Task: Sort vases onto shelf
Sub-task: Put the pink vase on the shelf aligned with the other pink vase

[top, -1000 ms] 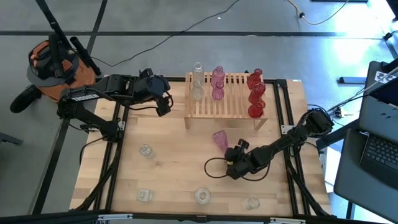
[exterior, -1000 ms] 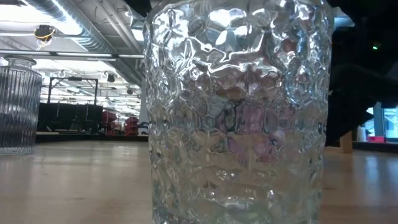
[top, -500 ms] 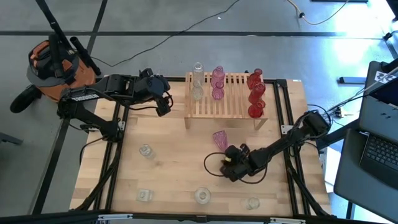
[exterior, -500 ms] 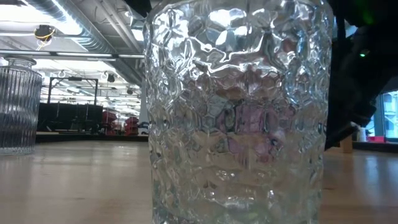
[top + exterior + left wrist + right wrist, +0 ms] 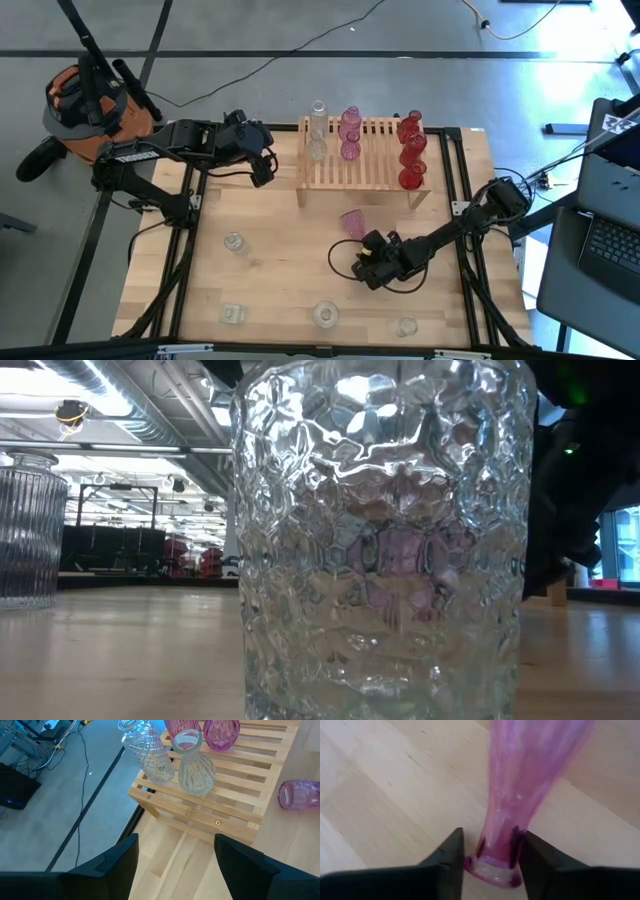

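Note:
My right gripper has to swing the pink vase (image 5: 353, 223) upright and stand it on open tabletop (image 5: 411, 290) first, because the vase is lying on its side in front of the shelf.
A pink vase (image 5: 351, 221) lies on its side on the tabletop just in front of the shelf (image 5: 365, 168), narrow end toward the near edge. My right gripper (image 5: 368, 247) reaches down to that end and is shut on it. On the shelf stand two clear vases (image 5: 318, 130), two pink vases (image 5: 350, 135) and three red vases (image 5: 410, 152). My left gripper (image 5: 175, 865) hovers open above the table's far left, beside the shelf's left end (image 5: 150, 800), holding nothing. My right gripper pinches the pink vase's narrow end (image 5: 495, 865) between its two fingers (image 5: 451, 851), one on each side just behind the small rim. The fingers slant down from the table's right and near side. The body widens away from them and lies on the table.
Several clear vases stand loose on the table's near half (image 5: 234, 243) (image 5: 232, 314) (image 5: 326, 315) (image 5: 405, 326). One dimpled clear vase (image 5: 380, 540) fills the low view, with a ribbed one (image 5: 25, 530) at the left. A black cable (image 5: 340, 268) loops beside my right gripper.
My right gripper has rolled about its own axis and edged a little toward the table's left, closer onto the pink vase's narrow end. The vase has stayed on the table.

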Motion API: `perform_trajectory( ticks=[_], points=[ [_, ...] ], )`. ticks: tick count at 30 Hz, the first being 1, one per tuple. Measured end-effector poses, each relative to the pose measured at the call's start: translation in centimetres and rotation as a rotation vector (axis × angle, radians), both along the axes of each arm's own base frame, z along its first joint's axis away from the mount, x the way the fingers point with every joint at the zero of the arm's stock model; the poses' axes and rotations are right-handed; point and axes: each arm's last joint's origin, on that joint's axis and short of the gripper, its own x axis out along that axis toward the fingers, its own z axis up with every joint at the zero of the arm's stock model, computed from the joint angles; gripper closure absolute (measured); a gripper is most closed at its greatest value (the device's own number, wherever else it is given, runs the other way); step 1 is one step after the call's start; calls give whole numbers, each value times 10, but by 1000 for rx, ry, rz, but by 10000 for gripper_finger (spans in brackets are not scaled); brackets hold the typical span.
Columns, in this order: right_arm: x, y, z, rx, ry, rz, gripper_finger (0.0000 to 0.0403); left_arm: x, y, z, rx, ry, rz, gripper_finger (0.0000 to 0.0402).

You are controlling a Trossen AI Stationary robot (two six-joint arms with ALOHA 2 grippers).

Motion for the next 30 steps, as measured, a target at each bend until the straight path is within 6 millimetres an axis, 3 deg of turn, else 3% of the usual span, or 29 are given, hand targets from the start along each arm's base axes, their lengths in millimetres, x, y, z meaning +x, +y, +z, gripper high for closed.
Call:
perform_trajectory(
  ticks=[2, 7, 12, 17, 21, 25, 30],
  points=[
    [-1, 0, 3, 12, 13, 29, 323, 0, 0, 0, 9, 10, -13, 151],
    [-7, 0, 21, 62, 63, 189, 323, 0, 0, 0, 15, 7, -14, 151],
    [-23, -7, 65, 35, 160, 286, 323, 2, 0, 2, 18, -19, -14, 151],
    [-40, -18, 122, 6, 342, 486, 323, 3, 1, 3, 21, -31, -16, 151],
    [-46, -32, 163, 110, 496, 707, 323, 5, 1, 4, 33, -35, -30, 151],
    [-50, -50, 193, 309, 592, 820, 323, 6, 1, 5, 34, -50, -30, 151],
    [-41, -66, 196, 488, 559, 875, 323, 6, 1, 5, 34, -50, -30, 151]
  ],
)
